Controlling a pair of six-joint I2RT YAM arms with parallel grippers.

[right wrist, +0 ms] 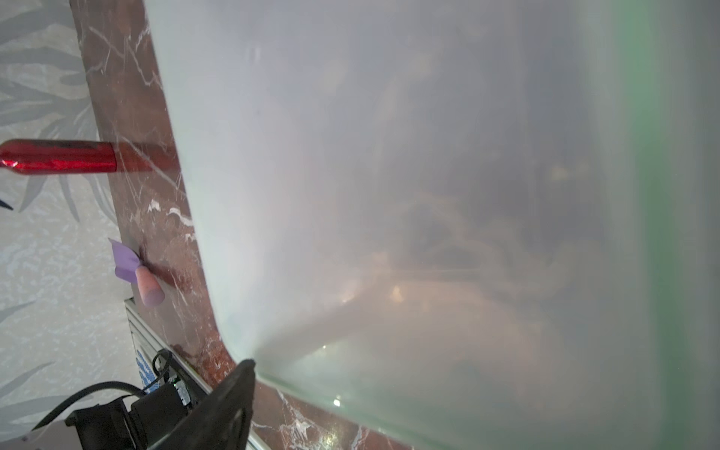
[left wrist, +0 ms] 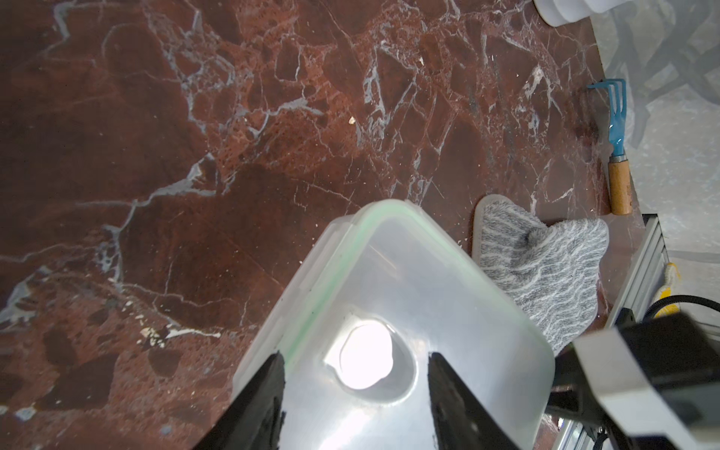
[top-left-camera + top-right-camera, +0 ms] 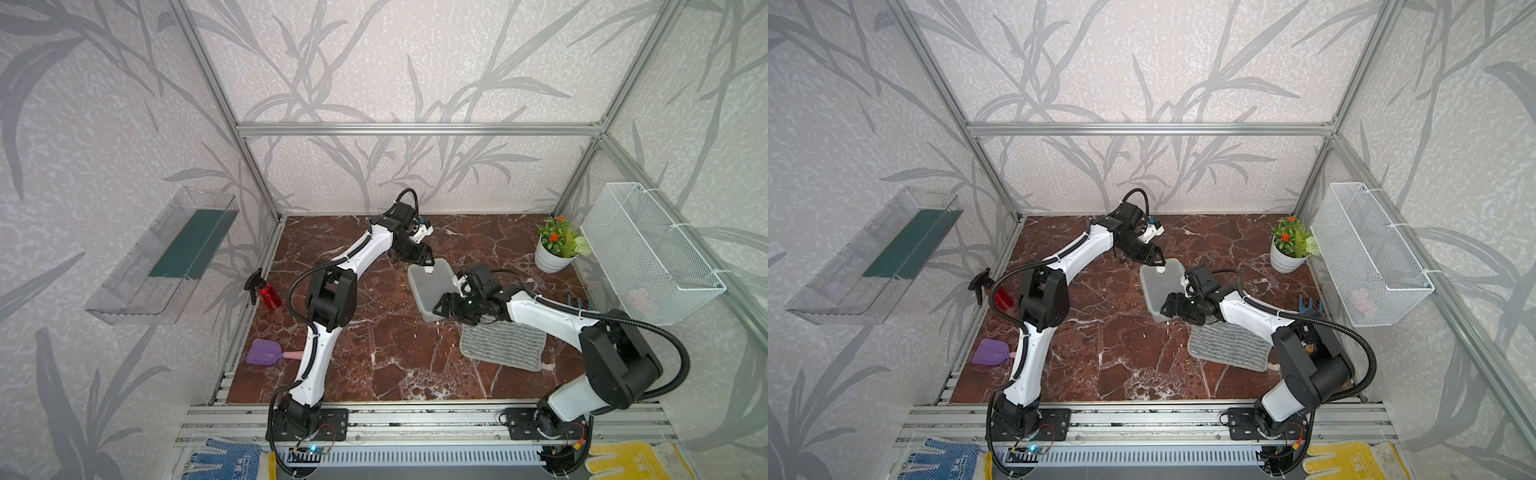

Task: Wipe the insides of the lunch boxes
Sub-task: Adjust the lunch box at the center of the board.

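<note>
The lunch box (image 3: 428, 292) points lengthwise away from me. I should turn the lunch box crosswise and move my right gripper to its near short end (image 3: 430, 318).
The lunch box (image 3: 428, 286), a translucent greyish tub with its green-rimmed lid on, sits mid-table in both top views (image 3: 1160, 286). My left gripper (image 3: 424, 259) is over the far end of the lid. In the left wrist view it (image 2: 355, 354) is open, its fingers straddling the white round vent (image 2: 366, 356) without squeezing it. My right gripper (image 3: 440, 309) is at the box's near end. In the right wrist view the box wall (image 1: 389, 195) fills the space between the jaws. One finger (image 1: 233, 389) touches its lower edge; the second finger is hidden.
A grey striped cloth (image 3: 503, 347) lies just in front of the box, under the right arm. A blue hand rake (image 2: 617, 148) lies by the right wall, near a potted plant (image 3: 555, 253) and a wire basket (image 3: 648, 253). A red spray bottle (image 3: 268, 293) and a purple spatula (image 3: 266, 352) are at the left.
</note>
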